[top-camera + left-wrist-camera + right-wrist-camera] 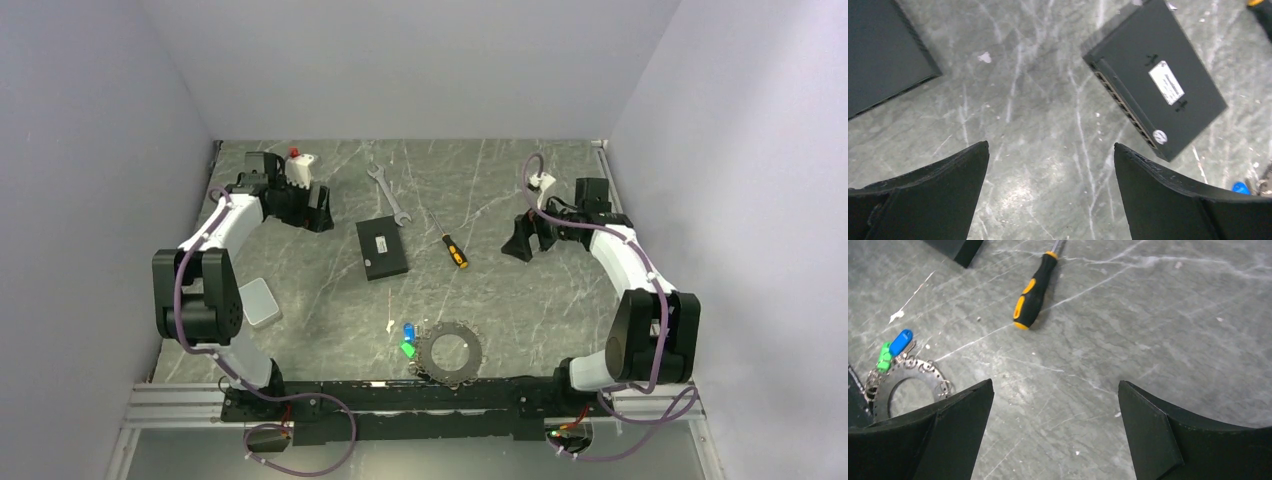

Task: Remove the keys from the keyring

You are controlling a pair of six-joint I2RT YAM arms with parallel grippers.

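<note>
The robot's left gripper should stay open and move on toward the keyring's rim [419, 364] by the green key before its fingers close there, as the keyring lies tight against the table's front edge [452, 382].
The keyring [448, 352], a large flat metal ring with small wire rings round its rim, lies near the table's front edge. Two keys sit at its left rim, one blue [408, 331] and one green [407, 349]. The right wrist view shows the keyring [903, 385] at lower left with the blue key [900, 342] and green key [884, 356] at its rim. My left gripper [316, 212] hangs open at the back left, far from the ring, over bare table [1050, 147]. My right gripper [520, 243] is open at the right, also empty [1055, 385].
A black box [382, 247] lies mid-table, with a silver spanner [388, 192] behind it and a yellow-handled screwdriver [455, 250] to its right. A grey pad [258, 300] sits at the left. A tiny white scrap [389, 326] lies by the keys.
</note>
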